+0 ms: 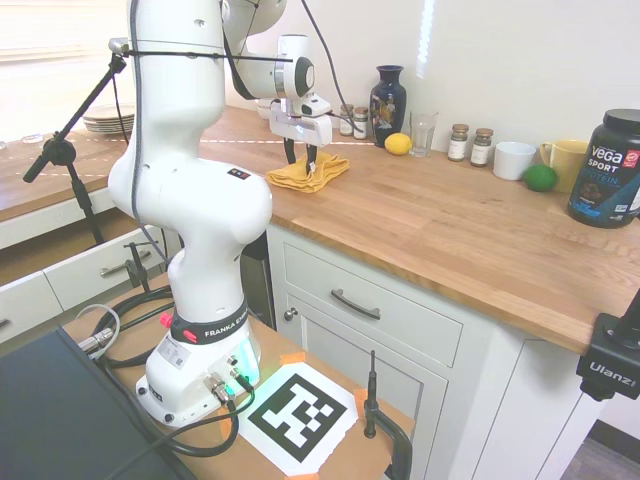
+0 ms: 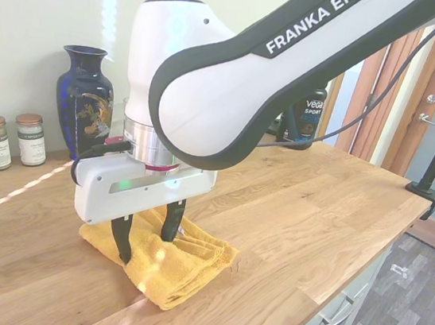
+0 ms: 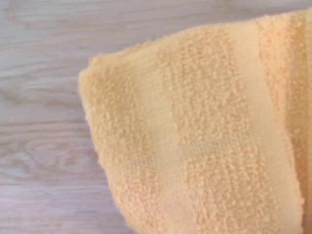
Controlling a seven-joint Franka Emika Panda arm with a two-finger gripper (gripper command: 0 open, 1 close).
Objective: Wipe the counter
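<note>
I expect the corner of the yellow towel to stay folded and slide along flat when I pull the towel across the counter, because the towel lies folded in layers.
The counter is a long warm-brown wooden worktop over white drawers. On it lies a folded yellow towel, near the back. My gripper points straight down onto the towel. In the second exterior view the gripper is open, its two dark fingers spread apart and their tips pressed into the towel, with terry cloth between them. The wrist view shows a corner of the towel up close on the wood grain.
Behind the towel stand a dark blue vase, a lemon, a glass and spice jars. Further right are a white mug, a lime and a black Vega tub. Plates are stacked far left.
</note>
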